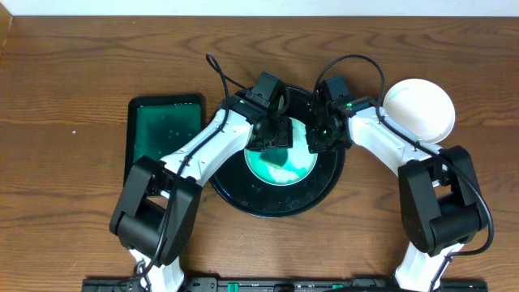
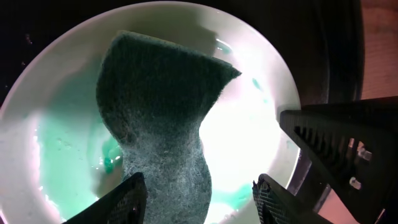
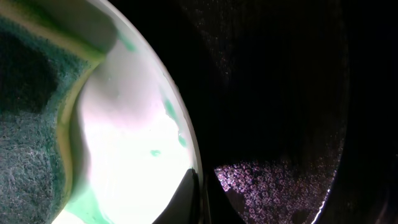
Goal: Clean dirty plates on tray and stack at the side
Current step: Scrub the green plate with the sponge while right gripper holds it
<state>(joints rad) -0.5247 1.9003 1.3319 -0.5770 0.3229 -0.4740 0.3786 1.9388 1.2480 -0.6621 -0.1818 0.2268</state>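
The dark green sponge lies flat (image 2: 158, 106) and loose between the spread fingers of my left gripper, so my left gripper should pinch the sponge tightly (image 2: 169, 183) before it wipes the green smears.
A mint-white plate (image 1: 284, 166) smeared teal-green lies on the round black tray (image 1: 268, 203). My left gripper (image 1: 276, 134) is over it, part open around a dark green sponge (image 2: 161, 106) that presses onto the plate (image 2: 249, 124) between the fingers (image 2: 199, 186). My right gripper (image 1: 318, 138) is shut on the plate's right rim (image 3: 199, 186). The right wrist view shows the plate (image 3: 137, 143), the sponge (image 3: 31, 155) and the wet tray floor (image 3: 280, 93). A clean white plate (image 1: 418, 109) sits on the table to the right of the tray. No third plate shows.
A rectangular dark-green tray (image 1: 162, 130) holding green liquid lies left of the black tray. Both arms cross over the black tray's upper half. The wooden table runs all around.
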